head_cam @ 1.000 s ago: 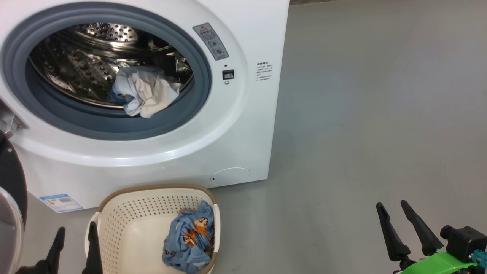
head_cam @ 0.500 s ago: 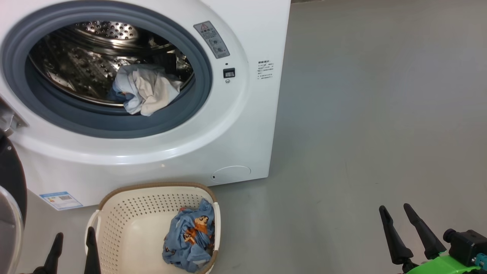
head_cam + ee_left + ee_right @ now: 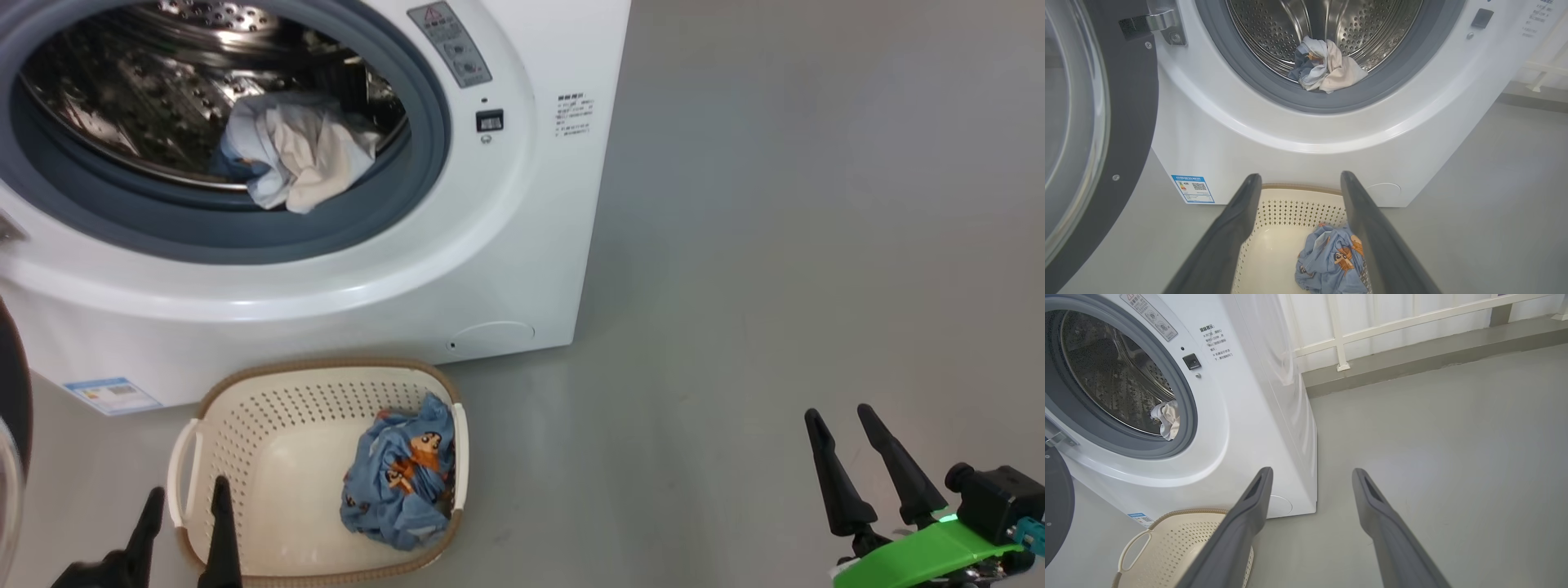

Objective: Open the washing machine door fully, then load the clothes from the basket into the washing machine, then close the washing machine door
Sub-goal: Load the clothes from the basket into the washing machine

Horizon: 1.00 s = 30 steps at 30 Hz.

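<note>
I expect the blue printed garment (image 3: pixel 399 472) to come up in one piece and hang down around my left gripper when I lift it, because loose folds (image 3: pixel 409 518) are gathered in a heap.
The white washing machine (image 3: pixel 506 245) stands with its round black door (image 3: pixel 1126 122) swung open to the left. A bundle of white and light blue clothes (image 3: pixel 294 155) lies at the front of the steel drum. On the floor before the machine sits the cream basket (image 3: pixel 269 392), holding one crumpled blue printed garment (image 3: pixel 400 478) at its right side. My left gripper (image 3: pixel 186 502) is open and empty above the basket's near left rim, and the garment (image 3: pixel 1331 257) lies well off to its right. My right gripper (image 3: pixel 837 412) is open and empty over bare floor, far right of the basket.
Grey floor (image 3: pixel 775 245) stretches to the right of the machine. A white railing and a low kerb (image 3: pixel 1412 355) run behind it. A small round flap (image 3: pixel 490 335) and a blue label (image 3: pixel 110 394) sit low on the machine's front.
The head camera has dipped, so the machine and basket sit higher in the picture. The left gripper shows a little further right over the basket's rim. Both grippers stay open.
</note>
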Motion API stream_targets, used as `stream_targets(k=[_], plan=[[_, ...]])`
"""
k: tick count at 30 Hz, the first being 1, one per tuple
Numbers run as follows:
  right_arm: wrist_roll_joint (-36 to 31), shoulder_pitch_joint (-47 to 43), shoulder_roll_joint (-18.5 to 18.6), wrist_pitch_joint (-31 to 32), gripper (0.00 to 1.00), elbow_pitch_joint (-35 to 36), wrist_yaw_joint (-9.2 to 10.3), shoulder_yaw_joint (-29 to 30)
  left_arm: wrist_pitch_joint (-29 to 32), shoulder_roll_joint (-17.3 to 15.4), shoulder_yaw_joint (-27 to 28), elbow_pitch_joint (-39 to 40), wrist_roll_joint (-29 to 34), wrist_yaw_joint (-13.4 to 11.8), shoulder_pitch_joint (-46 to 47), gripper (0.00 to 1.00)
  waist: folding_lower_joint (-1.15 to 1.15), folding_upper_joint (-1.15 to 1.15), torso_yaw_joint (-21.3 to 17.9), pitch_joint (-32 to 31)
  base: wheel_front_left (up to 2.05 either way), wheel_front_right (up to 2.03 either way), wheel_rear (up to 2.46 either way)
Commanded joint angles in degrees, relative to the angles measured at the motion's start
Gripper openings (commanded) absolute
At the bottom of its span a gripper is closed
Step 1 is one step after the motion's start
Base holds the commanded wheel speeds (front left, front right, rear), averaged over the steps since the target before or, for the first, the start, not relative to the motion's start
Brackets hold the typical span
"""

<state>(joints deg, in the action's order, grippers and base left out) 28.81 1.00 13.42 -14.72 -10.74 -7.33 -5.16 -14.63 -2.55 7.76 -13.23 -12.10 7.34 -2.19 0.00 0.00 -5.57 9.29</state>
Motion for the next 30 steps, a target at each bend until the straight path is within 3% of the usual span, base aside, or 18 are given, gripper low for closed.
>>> stream_targets(k=[1,10,30], plan=[[-0.27,1.71,0.44,-0.28,1.0,1.59,-0.16,-1.11,-0.37,-0.53,1.25,0.35,-0.46,0.14,2.67,1.0,0.0,0.0,-0.19,1.79,0.0,0.0,0.0],[-0.39,5.14,-1.29,-0.28,1.0,2.14,-0.16,-0.92,-0.37,-2.01,-3.54,-7.18,-1.83,0.14,9.73,1.0,0.0,0.0,-0.77,8.29,0.0,0.0,0.0],[-0.52,14.73,-4.33,-0.28,1.0,3.82,-0.16,-2.77,-0.37,-8.51,-22.34,-36.48,-9.37,0.14,35.26,1.0,0.0,0.0,-6.26,26.58,0.0,0.0,0.0]])
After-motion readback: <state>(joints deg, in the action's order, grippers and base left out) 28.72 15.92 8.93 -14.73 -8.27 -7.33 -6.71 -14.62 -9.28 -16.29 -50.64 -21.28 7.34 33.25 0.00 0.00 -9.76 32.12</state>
